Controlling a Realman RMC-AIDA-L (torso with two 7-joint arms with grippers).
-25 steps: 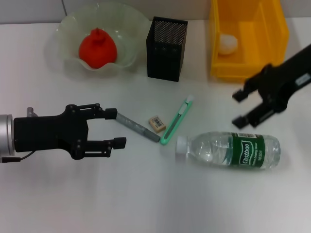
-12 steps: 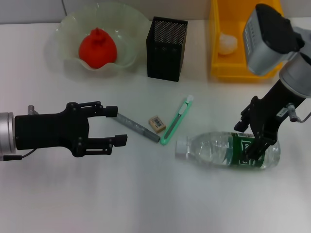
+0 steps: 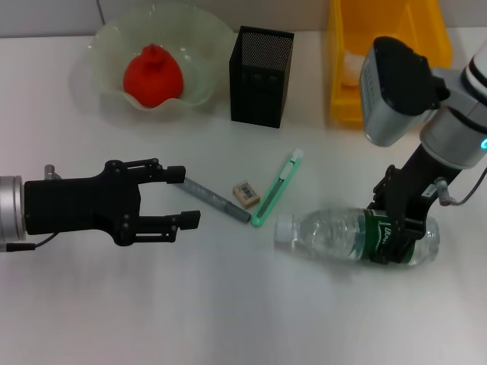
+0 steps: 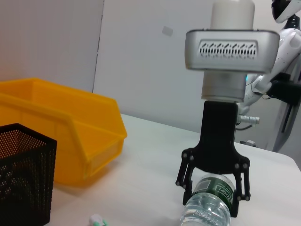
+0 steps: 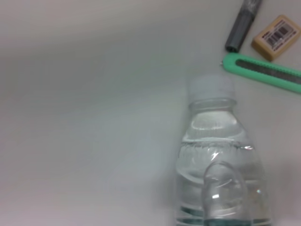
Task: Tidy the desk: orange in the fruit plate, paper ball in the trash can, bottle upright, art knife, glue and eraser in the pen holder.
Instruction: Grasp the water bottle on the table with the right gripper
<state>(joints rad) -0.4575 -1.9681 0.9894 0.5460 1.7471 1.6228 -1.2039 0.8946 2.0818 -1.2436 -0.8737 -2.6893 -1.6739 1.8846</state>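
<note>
The bottle is lying flat with the robot's right gripper around its label end point(image 3: 372, 235), so the robot should lift the bottle cap-up to let the left gripper take the cap point(image 3: 284, 231).
The clear water bottle point(image 3: 331, 234) with a green label lies on its side, cap toward the art knife. My right gripper point(image 3: 394, 228) is down over its label end, fingers open and standing on either side of the body, as the left wrist view point(image 4: 214, 200) shows. My left gripper point(image 3: 183, 199) is open and empty beside the end of the grey glue stick point(image 3: 215, 201). The tan eraser point(image 3: 245, 193) and the green art knife point(image 3: 278, 188) lie between glue and bottle. The orange point(image 3: 152, 76) sits in the pale fruit plate point(image 3: 106, 46). The paper ball is partly hidden behind my right arm.
The black mesh pen holder point(image 3: 261, 76) stands at the back centre. The yellow bin point(image 3: 342, 91) stands at the back right, partly behind my right arm. The right wrist view shows the bottle point(image 5: 218, 165), the knife point(image 5: 263, 73), the eraser point(image 5: 276, 36) and the glue stick point(image 5: 244, 21).
My right arm swung in from the right and came down, so its gripper now straddles the bottle's label end. The bottle has not moved. My left arm has not moved.
</note>
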